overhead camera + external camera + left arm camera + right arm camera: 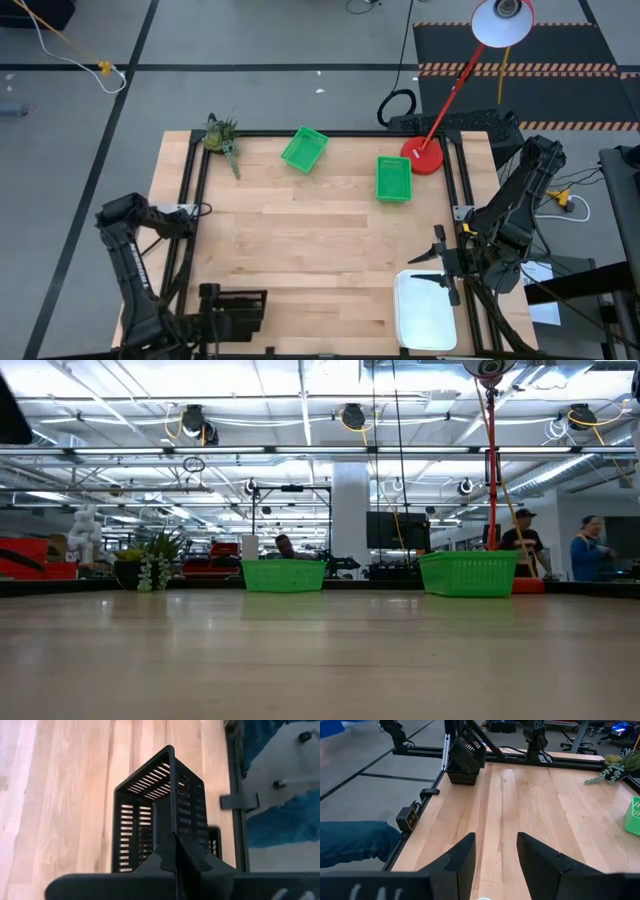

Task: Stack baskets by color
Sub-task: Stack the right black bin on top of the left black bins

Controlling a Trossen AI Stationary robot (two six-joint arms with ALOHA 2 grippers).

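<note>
The held black basket's lower end (469,764) is hanging above the second black basket (462,777). My left gripper should go on lowering and leveling the held basket until it nests, and then let go.
My left gripper (175,857) is shut on a black basket (150,815) at the table's near left corner (235,310). It holds that basket tilted over a second black basket (462,776), which rests on the table by its bottom. Two green baskets (304,148) (393,178) sit apart near the far edge, each on its bottom. A flat white tray (425,310) lies at the near right. My right gripper (432,268) hovers open beside the white tray and touches nothing. My left gripper has the black basket by the rim of one perforated wall (172,837), pinched between the shut fingers. The fingers slant down from above. The basket is lifted clear and tilted, its bottom pointing away from the fingers, just above the second black basket (215,842).
A red lamp base (425,155) stands at the far right beside one green basket, and a small plant (222,135) at the far left. Black frame rails (190,200) run along the table's sides. The middle of the wooden top is bare. People stand in the room beyond (520,540).
</note>
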